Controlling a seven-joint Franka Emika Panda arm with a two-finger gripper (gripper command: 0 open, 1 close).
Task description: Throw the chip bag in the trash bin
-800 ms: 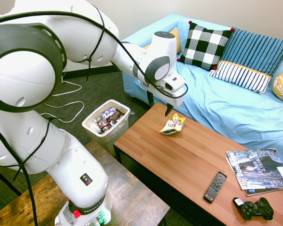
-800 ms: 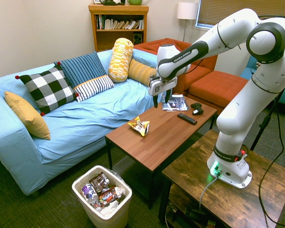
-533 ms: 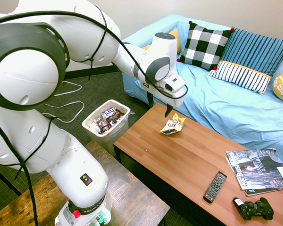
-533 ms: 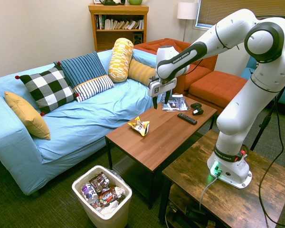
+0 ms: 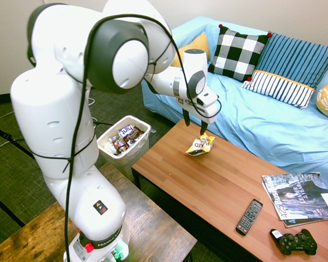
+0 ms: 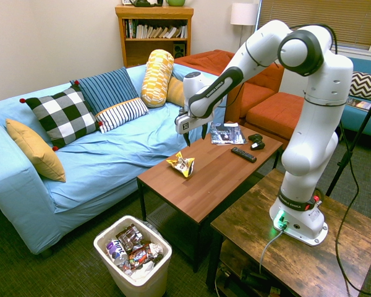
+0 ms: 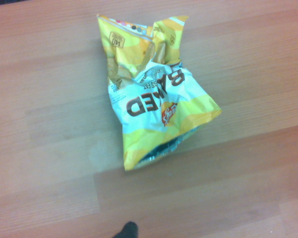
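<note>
My gripper will drop the chip bag (image 6: 182, 164) into the trash bin, where wrappers (image 6: 136, 246) are already piled high, so the bag will come to rest on top of them, still crumpled.
The chip bag (image 5: 200, 145) is a crumpled yellow and white foil bag lying on the wooden coffee table (image 5: 218, 180) near its sofa-side end. It also shows in the second exterior view (image 6: 181, 164) and fills the middle of the wrist view (image 7: 154, 94). My gripper (image 5: 195, 124) hangs open just above the bag, fingers pointing down and holding nothing (image 6: 196, 136). The trash bin (image 5: 110, 129) is a small white wastebasket on the floor beside the table's end, lined and holding several wrappers (image 6: 105, 238).
A remote (image 5: 249, 216), a black game controller (image 5: 293, 242) and a magazine (image 5: 298, 204) lie at the table's far end. The blue sofa (image 5: 262, 125) with several pillows runs along the table's far side. A darker wooden table (image 5: 147, 229) stands beside the bin.
The arm has swung round, its elbow now raised high. The gripper has shifted along the table to stand over the chip bag and stays open. The bag has not moved.
</note>
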